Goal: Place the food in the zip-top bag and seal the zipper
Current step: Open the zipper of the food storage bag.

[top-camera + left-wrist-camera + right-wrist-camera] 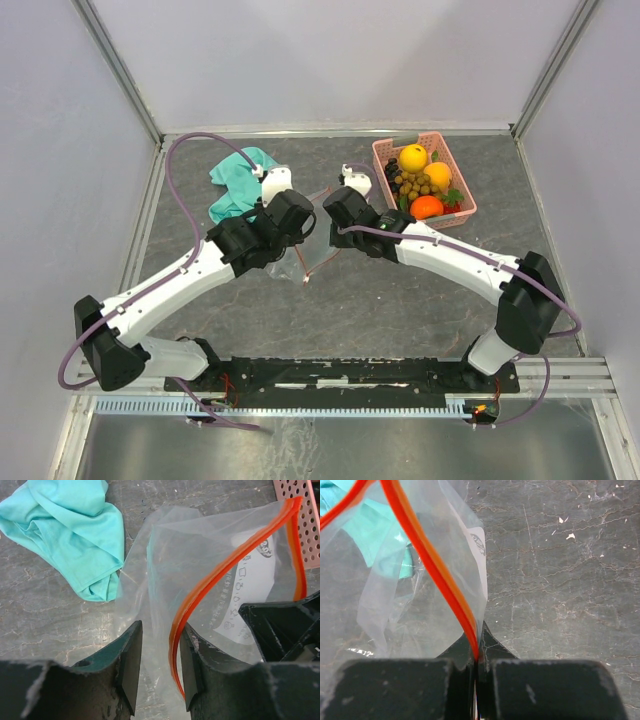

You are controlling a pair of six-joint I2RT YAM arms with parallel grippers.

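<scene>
My left gripper should hold the zipper while my right gripper gets the basket's nearest orange (426, 208), since my right gripper is closed on the open bag's right zipper edge (470, 636).
The clear zip-top bag (306, 254) hangs between my two grippers above the table. Its red-orange zipper (227, 565) curves open across the left wrist view. My left gripper (159, 647) is open, its jaws astride the bag's mouth edge, with the zipper lying close to the right finger (192, 670). My right gripper (477, 655) is shut on the zipper (435, 570) partway along one side of the bag's mouth. In the top view the left gripper (292, 222) and right gripper (342, 210) sit close together. The lemon (413, 157), oranges (437, 175), grapes (392, 172), berry cluster (418, 185) and strawberry (455, 198) lie in the basket.
The pink basket (460, 178) with round holes stands at the back right, and its corner shows in the left wrist view (305, 525). A teal-green cloth (238, 180) lies crumpled at the back left, also in the left wrist view (65, 535). Grey walls enclose the table.
</scene>
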